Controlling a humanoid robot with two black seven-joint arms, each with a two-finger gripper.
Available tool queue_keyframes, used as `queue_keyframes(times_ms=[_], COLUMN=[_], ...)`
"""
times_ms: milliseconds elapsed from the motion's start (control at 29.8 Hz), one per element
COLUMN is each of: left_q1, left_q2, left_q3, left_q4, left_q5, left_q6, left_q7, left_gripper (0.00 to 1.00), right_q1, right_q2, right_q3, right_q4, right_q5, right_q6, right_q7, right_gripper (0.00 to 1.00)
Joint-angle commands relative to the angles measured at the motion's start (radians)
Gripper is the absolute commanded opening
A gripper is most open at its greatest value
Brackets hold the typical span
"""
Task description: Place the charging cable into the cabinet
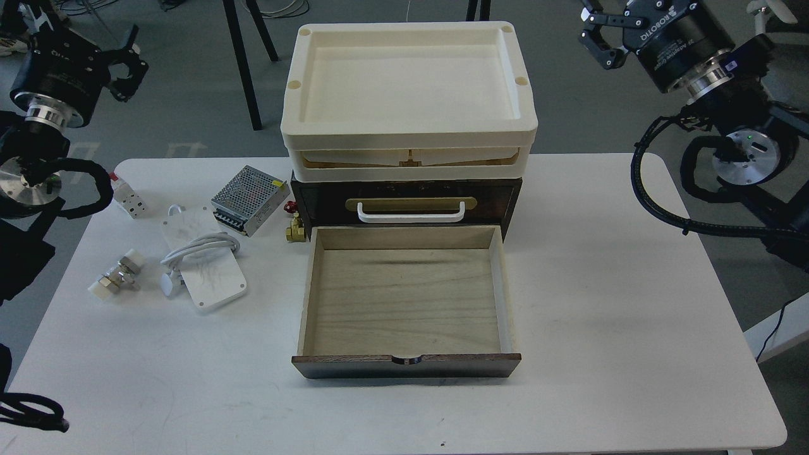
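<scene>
The pale cord is bundled (203,244) over the white block (217,282). The cord will stay in loops and move along with the block when I carry the block.
The charging cable (203,264) is a flat white rounded block with a pale cord looped over it. It lies on the white table (600,303) left of the cabinet. The cabinet (316,196) is a dark brown drawer unit at the table's middle. Its lower drawer (404,297) is pulled out towards me, and its pale wood interior is empty. The upper drawer is shut, with a white handle (411,215) on a brass plate. My left gripper (129,63) hangs open above the far left edge, well away from the cable. My right gripper (600,38) hangs open at the far right, off the table.
Two cream plastic trays (409,129) are stacked on top of the cabinet. A perforated silver power-supply box (248,197), a small white block (131,199), a metal fitting (114,278) and a brass fitting (296,229) lie near the cable. Black cables (663,208) hang from my right arm.
</scene>
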Motion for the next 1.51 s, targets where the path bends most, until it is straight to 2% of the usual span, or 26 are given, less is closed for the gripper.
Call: queue_keyframes(times_ms=[0, 67, 134, 235, 336, 403, 537, 604, 738, 906, 1007, 1040, 1074, 1141, 1275, 1477], left_q1=[0.075, 0.164, 0.228, 0.285, 0.298, 0.299, 0.308, 0.336, 0.406, 0.479, 0.48, 0.479, 0.473, 0.466, 0.418, 0.315], left_q2=[-0.002, 0.051, 0.145, 0.258, 0.341, 0.378, 0.432, 0.455, 0.552, 0.581, 0.589, 0.593, 0.599, 0.612, 0.537, 0.409], left_q3=[-0.114, -0.167, -0.202, -0.246, -0.286, -0.303, -0.406, -0.42, -0.402, -0.293, -0.141, -0.092, -0.042, 0.031, 0.063, 0.144], left_q4=[-0.118, -0.301, -0.51, -0.751, -0.81, -0.822, -0.966, -1.052, -1.177, -1.148, -1.059, -1.033, -0.999, -0.933, -0.729, -0.569], left_q5=[-0.019, -0.017, -0.014, 0.009, 0.133, 0.335, 0.948, 1.273, 1.719, 2.069, 2.216, 2.244, 2.271, 2.324, 2.386, 2.386], left_q6=[0.0, 0.0, 0.0, 0.0, 0.0, 0.0, 0.0, 0.0, 0.0, 0.0, 0.0, 0.031, 0.114, 0.211, 0.324, 0.343], left_q7=[-0.081, -0.134, -0.137, -0.14, -0.142, -0.143, -0.191, -0.191, -0.191, -0.191, -0.191, -0.191, -0.191, -0.191, -0.191, -0.191], left_gripper=[1.0, 1.0, 1.0, 1.0, 1.0, 1.0, 1.0, 1.0, 1.0, 1.0, 1.0, 1.0, 1.0, 1.0, 0.99, 0.99], right_q1=[-0.01, -0.024, -0.058, -0.128, -0.185, -0.219, -0.27, -0.296, -0.322, -0.333, -0.339, -0.339, -0.339, -0.34, -0.345, -0.36], right_q2=[-0.05, -0.119, -0.153, -0.199, -0.26, -0.277, -0.345, -0.363, -0.386, -0.408, -0.408, -0.408, -0.408, -0.408, -0.405, -0.402], right_q3=[0.045, 0.051, 0.055, 0.079, 0.108, 0.114, 0.116, 0.116, 0.116, 0.116, 0.116, 0.116, 0.116, 0.114, 0.113, 0.113], right_q4=[0.073, 0.103, 0.11, 0.138, 0.149, 0.153, 0.198, 0.212, 0.212, 0.213, 0.212, 0.212, 0.212, 0.212, 0.212, 0.212], right_q5=[0.016, 0.017, 0.022, 0.057, 0.073, 0.089, 0.152, 0.165, 0.166, 0.186, 0.2, 0.2, 0.2, 0.2, 0.2, 0.2], right_q6=[-0.075, -0.075, -0.075, -0.073, -0.062, -0.052, -0.047, -0.046, -0.046, -0.046, -0.046, -0.047, -0.046, -0.047, -0.047, -0.047], right_q7=[0.0, 0.0, 0.0, 0.0, 0.0, 0.0, 0.0, 0.0, 0.0, 0.0, 0.0, 0.0, 0.0, 0.0, 0.0, 0.0], right_gripper=[1.0, 1.0, 1.0, 1.0, 1.0, 1.0, 1.0, 1.0, 1.0, 1.0, 1.0, 1.0, 1.0, 1.0, 1.0, 1.0])
